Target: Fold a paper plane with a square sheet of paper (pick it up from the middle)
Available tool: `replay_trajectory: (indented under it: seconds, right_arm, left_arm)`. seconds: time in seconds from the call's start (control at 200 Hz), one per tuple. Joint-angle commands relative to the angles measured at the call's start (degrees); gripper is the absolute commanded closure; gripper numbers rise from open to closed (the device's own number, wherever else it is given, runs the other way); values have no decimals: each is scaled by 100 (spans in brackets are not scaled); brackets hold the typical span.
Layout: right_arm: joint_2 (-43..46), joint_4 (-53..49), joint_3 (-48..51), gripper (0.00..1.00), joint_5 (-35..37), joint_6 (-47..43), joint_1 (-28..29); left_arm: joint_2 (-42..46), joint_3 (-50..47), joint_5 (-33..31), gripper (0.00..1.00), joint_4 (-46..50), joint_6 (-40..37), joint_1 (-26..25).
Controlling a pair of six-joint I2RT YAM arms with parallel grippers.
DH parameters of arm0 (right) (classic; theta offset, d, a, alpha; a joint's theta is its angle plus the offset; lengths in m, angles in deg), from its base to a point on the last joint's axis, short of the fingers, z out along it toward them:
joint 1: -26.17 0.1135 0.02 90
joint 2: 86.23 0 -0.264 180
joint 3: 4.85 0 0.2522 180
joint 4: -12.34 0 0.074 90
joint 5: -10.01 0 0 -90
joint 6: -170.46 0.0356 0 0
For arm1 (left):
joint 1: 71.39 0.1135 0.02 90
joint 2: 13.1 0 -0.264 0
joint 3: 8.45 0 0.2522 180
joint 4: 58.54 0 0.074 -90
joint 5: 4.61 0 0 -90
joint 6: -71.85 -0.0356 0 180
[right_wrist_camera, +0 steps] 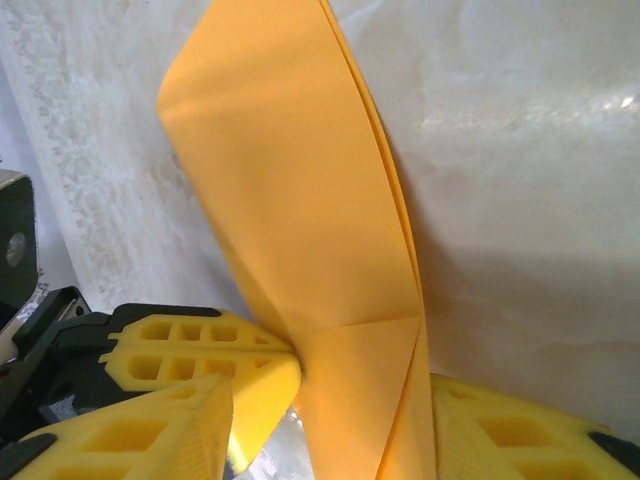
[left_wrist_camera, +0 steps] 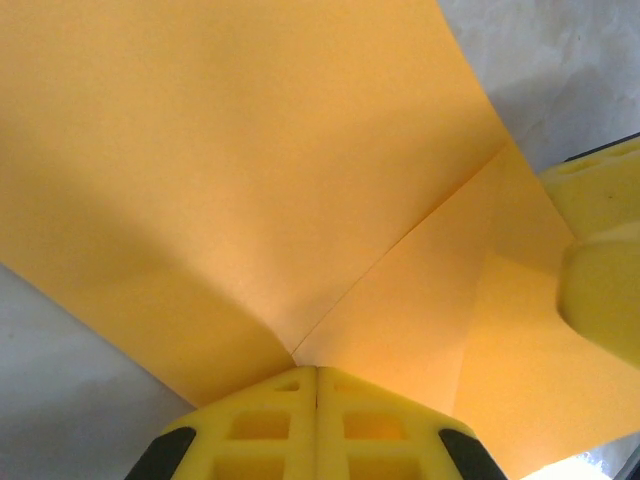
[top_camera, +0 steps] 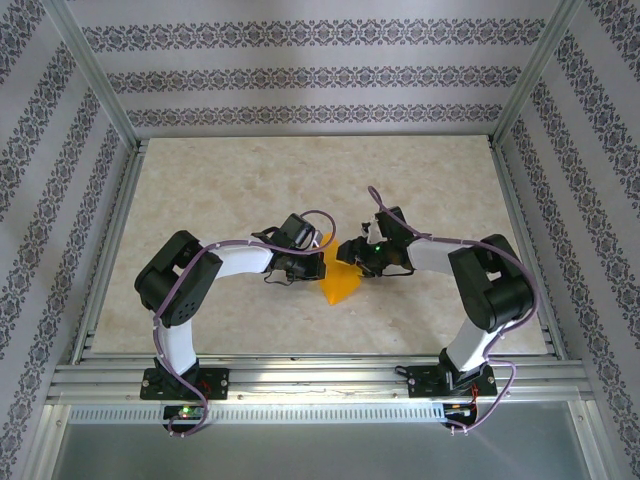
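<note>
The crooked paper is held down at its crease (left_wrist_camera: 312, 332) by my left gripper, so my left gripper should open and move away before my right gripper lays the paper flat (right_wrist_camera: 362, 375).
The oblong piece of paper (top_camera: 340, 284) is orange-yellow, creased and partly folded over itself, and stands on edge between my two grippers at the table's middle. My left gripper (top_camera: 317, 266) is shut on it. In the left wrist view its yellow fingers (left_wrist_camera: 317, 385) meet at the paper's (left_wrist_camera: 250, 150) crease. My right gripper (top_camera: 351, 257) is open. In the right wrist view the paper (right_wrist_camera: 300, 180) rises between its fingers (right_wrist_camera: 520, 435), with a gap on the left side. The right gripper (right_wrist_camera: 330, 400) sits just past the left gripper's pinching fingertips (right_wrist_camera: 200, 345).
The beige table top (top_camera: 230, 190) lies open on all sides of the grippers. An aluminium frame (top_camera: 300, 372) runs along the near edge, and patterned walls (top_camera: 300, 80) close off the back and sides. The right gripper's finger (left_wrist_camera: 600, 260) shows at the right edge of the left wrist view.
</note>
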Motion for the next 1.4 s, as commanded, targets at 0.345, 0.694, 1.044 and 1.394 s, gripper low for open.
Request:
replay_trajectory:
  seconds: [0.345,0.694,1.044,1.394]
  right_arm:
    - [-223,582,-49,86,-613,-256,-239]
    - [662,-675,-428,96,-264,-1148,-312]
    - [1971,-4501,-2013,97,4988,-3355,544]
    - [285,-5122,-2880,100,8521,-3478,1958]
  left_arm:
    - [515,21,51,93,430,100,34]
    - [2102,-92,-1251,73,1033,13,82]
    - [3869,-596,-2769,62,1235,-181,219]
    - [4666,-1093,-3569,61,1323,287,385]
